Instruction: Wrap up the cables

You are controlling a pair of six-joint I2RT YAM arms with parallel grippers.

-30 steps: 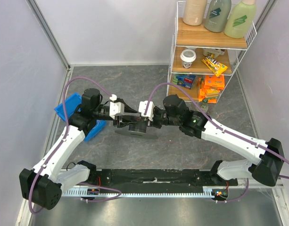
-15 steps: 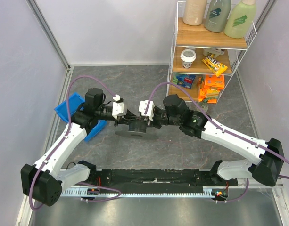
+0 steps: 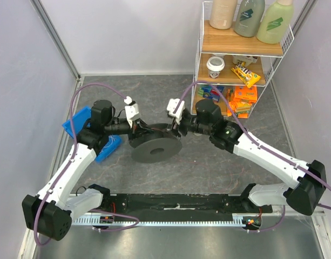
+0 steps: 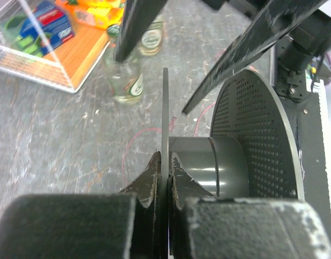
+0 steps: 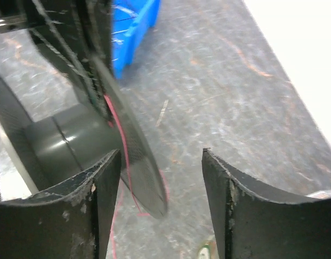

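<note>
The pink cable is lying close along the spool's edge (image 5: 125, 150), so next my left gripper should lift the spool first, before my right gripper takes the cable (image 5: 114, 220) hanging below.
A dark grey perforated spool (image 3: 155, 145) sits between my two arms, tilted. My left gripper (image 3: 140, 128) is shut on the thin edge of one spool flange (image 4: 165, 118), its fingertips (image 4: 154, 167) pinching it from both sides. The hub (image 4: 208, 164) and the other perforated flange (image 4: 257, 129) lie to the right. My right gripper (image 5: 161, 167) is open at the spool's far side, holding nothing, with the flange rim (image 5: 143, 172) next to its left finger. A thin pink cable (image 5: 117, 135) runs along that flange, and a loop of it lies on the floor (image 4: 134, 135).
A blue bin (image 3: 84, 129) lies behind the left arm. A wire rack (image 3: 238, 59) with snacks, a cup and bottles stands at the back right. Two small bottles (image 4: 127, 81) stand on the floor by the rack. Grey walls close in both sides.
My left gripper closed on the spool's flange. My right gripper opened, let go of the spool and drew back. The spool tipped, so its flat face now shows from above.
</note>
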